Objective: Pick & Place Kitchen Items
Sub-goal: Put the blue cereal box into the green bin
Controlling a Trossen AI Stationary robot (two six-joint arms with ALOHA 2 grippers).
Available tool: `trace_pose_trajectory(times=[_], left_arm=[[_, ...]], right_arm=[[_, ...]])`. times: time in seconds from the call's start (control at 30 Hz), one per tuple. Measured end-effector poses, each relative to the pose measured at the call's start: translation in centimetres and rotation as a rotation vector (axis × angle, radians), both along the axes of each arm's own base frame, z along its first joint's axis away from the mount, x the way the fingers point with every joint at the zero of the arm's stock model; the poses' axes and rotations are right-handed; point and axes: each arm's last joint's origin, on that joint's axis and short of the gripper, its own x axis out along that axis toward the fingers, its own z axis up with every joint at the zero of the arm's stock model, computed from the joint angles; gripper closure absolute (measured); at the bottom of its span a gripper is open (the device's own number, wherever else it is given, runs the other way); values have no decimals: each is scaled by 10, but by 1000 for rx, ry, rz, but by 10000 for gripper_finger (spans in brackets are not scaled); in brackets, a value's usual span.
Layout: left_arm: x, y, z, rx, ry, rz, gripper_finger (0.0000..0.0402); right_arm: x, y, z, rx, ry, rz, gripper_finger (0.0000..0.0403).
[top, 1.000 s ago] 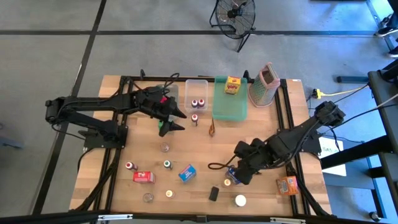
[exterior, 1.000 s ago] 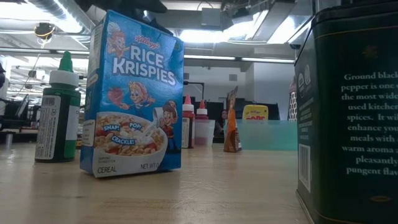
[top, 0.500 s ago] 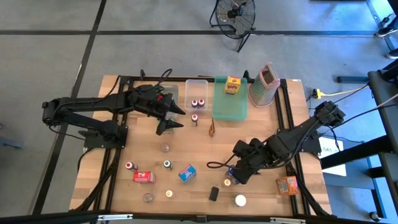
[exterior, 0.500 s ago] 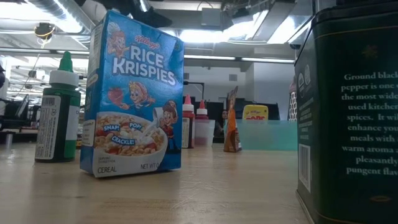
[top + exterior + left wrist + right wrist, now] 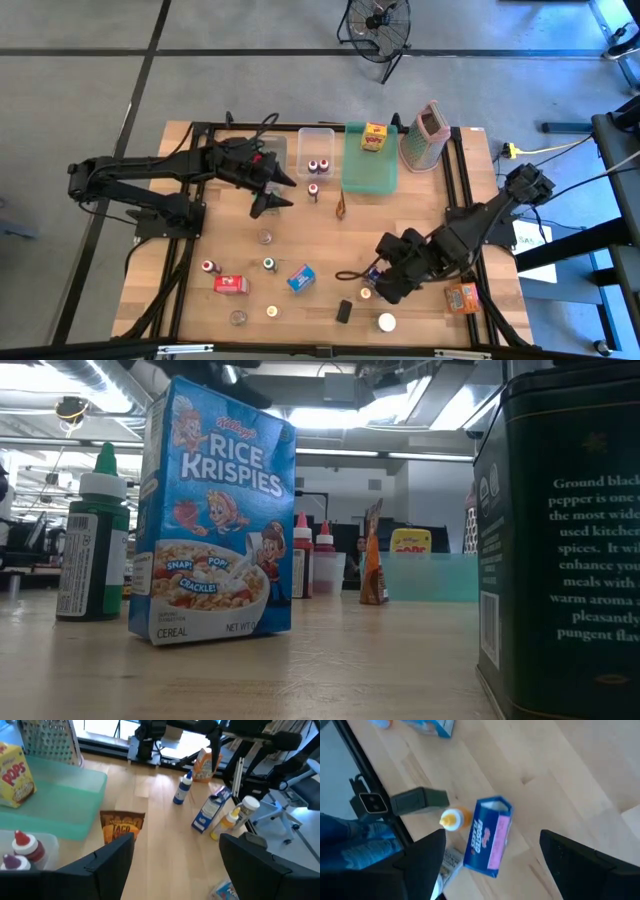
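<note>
I should now go down with my right gripper's open fingers aligned across the narrow width of the blue-and-pink box (image 5: 488,836) until they straddle its sides (image 5: 500,842), then close.
Kitchen items are scattered over the wooden table (image 5: 330,240). My left gripper (image 5: 278,197) hangs open above the table, beside a clear bin (image 5: 317,150) that holds one red-capped and one purple-capped bottle; a taco packet (image 5: 120,824) stands ahead of it. My right gripper (image 5: 384,286) hangs open near the front right, pointing steeply down. Below it a blue-and-pink box (image 5: 487,837) lies flat, with a yellow-capped bottle (image 5: 454,819) and a dark tin (image 5: 420,800) beside it. Neither gripper (image 5: 172,870) (image 5: 500,870) has anything between its fingers.
A green tray (image 5: 370,170) with a yellow box (image 5: 375,137) and a grater (image 5: 425,135) stand at the far edge. A Rice Krispies box (image 5: 215,510), green-capped bottle (image 5: 95,540), red box (image 5: 231,284), orange box (image 5: 463,297) and small jars stand toward the near side.
</note>
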Motion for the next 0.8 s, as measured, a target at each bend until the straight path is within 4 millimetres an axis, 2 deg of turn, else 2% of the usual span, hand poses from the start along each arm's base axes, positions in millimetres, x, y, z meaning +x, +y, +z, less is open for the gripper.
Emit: trace_pose_trajectory(times=[0.47, 0.8], left_arm=[[-2, 0, -5, -5, 53, -3, 116], [-2, -1, -5, -5, 58, -4, 116]], right_arm=[[10, 19, -33, -63, 102, 52, 78], [10, 19, -36, -79, 122, 58, 77]])
